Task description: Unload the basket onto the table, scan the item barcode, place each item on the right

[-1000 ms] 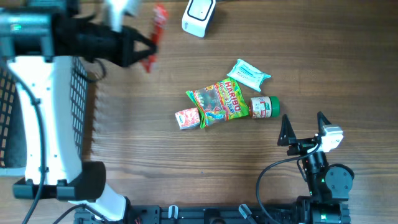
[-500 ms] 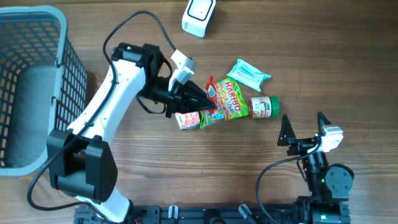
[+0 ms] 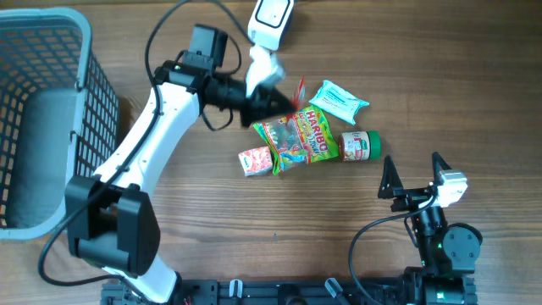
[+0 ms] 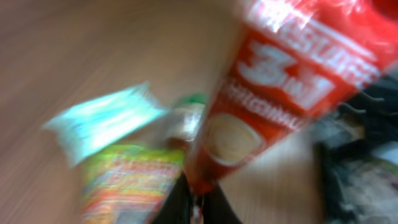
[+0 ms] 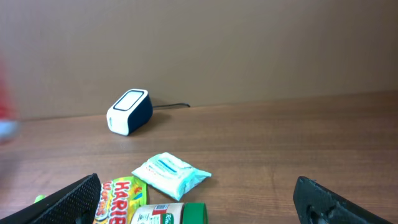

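Observation:
I should keep moving my left gripper, with the red sachet (image 4: 255, 102) at an angle in the fingers, to the clear space before the scanner (image 3: 279, 61) and let go of the sachet there.
My left gripper (image 3: 286, 100) is shut on the lower end of a red sachet (image 3: 298, 90), held above the table just below the white barcode scanner (image 3: 271, 19). In the blurred left wrist view the red sachet (image 4: 280, 81) slants up to the upper right, pinched at its tip between the black fingers of the left gripper (image 4: 196, 208). My right gripper (image 3: 411, 180) rests open at the front right with nothing in it. In the right wrist view the right gripper (image 5: 198, 183) faces the scanner (image 5: 129, 111) far back.
A Haribo bag (image 3: 296, 137), a pale blue wipes pack (image 3: 339, 100), a green-lidded jar (image 3: 360, 146) and a small red-and-white packet (image 3: 254, 159) lie mid-table. A grey basket (image 3: 51, 21) stands at the left edge.
The left arm, sachet in its grip throughout, swung from the far left down over the pile of items. It has since moved toward the scanner. The right arm is still.

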You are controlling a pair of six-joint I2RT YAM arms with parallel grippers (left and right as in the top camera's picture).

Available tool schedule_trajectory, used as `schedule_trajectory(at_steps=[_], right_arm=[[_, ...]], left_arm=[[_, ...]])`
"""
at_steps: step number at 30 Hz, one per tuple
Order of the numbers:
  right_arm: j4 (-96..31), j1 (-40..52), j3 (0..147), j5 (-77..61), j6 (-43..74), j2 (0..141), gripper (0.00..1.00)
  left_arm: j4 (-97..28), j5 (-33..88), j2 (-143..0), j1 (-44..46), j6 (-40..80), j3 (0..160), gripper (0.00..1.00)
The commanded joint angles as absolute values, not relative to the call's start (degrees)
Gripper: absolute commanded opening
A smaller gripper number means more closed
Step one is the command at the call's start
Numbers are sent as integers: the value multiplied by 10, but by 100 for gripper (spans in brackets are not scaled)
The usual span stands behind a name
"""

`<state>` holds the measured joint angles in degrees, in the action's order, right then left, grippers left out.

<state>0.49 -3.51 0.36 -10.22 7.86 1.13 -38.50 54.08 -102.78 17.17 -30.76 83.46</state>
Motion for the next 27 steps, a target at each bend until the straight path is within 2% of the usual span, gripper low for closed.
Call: schedule_trajectory(at_steps=[1, 5, 8, 13, 17, 18, 19, 20, 21, 23, 27], right_arm=[[8, -33, 3, -99, 76, 8, 100], [8, -33, 3, -99, 76, 8, 100], [8, -33, 3, -99, 76, 8, 100], [8, -33, 3, -99, 76, 8, 100], [8, -33, 3, -99, 76, 8, 100], [8, -33, 3, -99, 75, 8, 100], [8, -33, 3, -99, 76, 8, 99], [8, -33, 3, -99, 76, 8, 100], [8, -33, 3, -99, 76, 8, 100], [8, -33, 3, -99, 76, 8, 100], [8, -33, 3, -99, 76, 8, 100]], left_arm=[[-298, 167, -1023, 198, 35, 839, 4], [-223, 30, -1026, 195, 141, 839, 4], [-164, -30, -1045, 195, 174, 839, 4], [-88, -44, -1127, 195, 171, 847, 4], [-78, -44, -1172, 194, 171, 862, 4], [-79, -44, -1172, 192, 167, 862, 9], [-79, -44, -1172, 189, 167, 862, 34], [-84, -40, -1174, 184, 157, 862, 65], [-84, -21, -1179, 183, 132, 862, 77], [-88, 25, -1196, 183, 91, 862, 91], [-121, 32, -1248, 182, 78, 862, 96]])
